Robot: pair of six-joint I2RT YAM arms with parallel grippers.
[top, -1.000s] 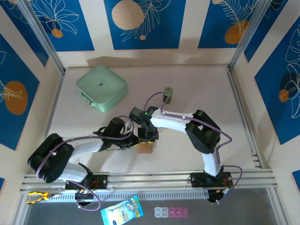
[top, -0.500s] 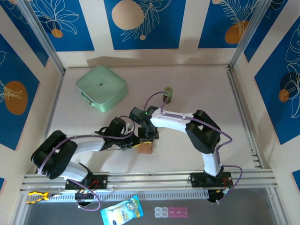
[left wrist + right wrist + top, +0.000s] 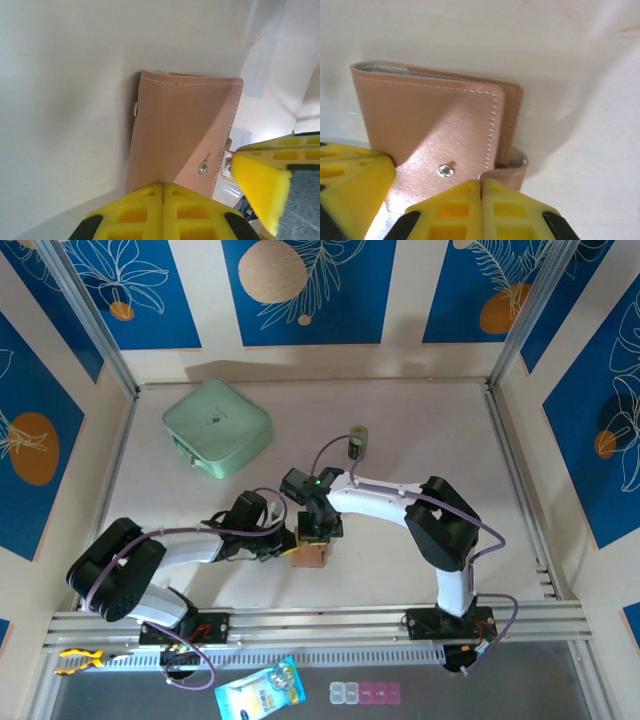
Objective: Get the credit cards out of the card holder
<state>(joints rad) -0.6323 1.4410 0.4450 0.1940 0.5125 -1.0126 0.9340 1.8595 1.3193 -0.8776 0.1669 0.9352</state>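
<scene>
The snap flap curls over the edge of the folded card holder and is free of the stud (image 3: 445, 171). My right gripper should pull the flap (image 3: 516, 165) away to open the card holder.
The tan-pink card holder (image 3: 312, 555) lies folded shut on the table, between the two grippers. My right gripper (image 3: 481, 186) is shut on the curled edge of its snap flap (image 3: 505, 172); in the top view the right gripper (image 3: 318, 532) sits just behind the holder. The shut fingertips of my left gripper (image 3: 163, 187) rest against the near end of the card holder (image 3: 180, 125), with nothing seen between them. In the top view the left gripper (image 3: 287, 546) comes in from the left. The credit cards are hidden inside the folded holder.
A mint-green square case (image 3: 217, 427) lies at the back left. A small green-and-black cylinder (image 3: 357, 443) stands behind the right arm. Metal rails (image 3: 320, 625) run along the near edge, with a blue packet (image 3: 260, 690) below them.
My right gripper has closed onto the card holder's flap. The left arm's elbow has swung slightly forward; its gripper stays shut at the holder.
</scene>
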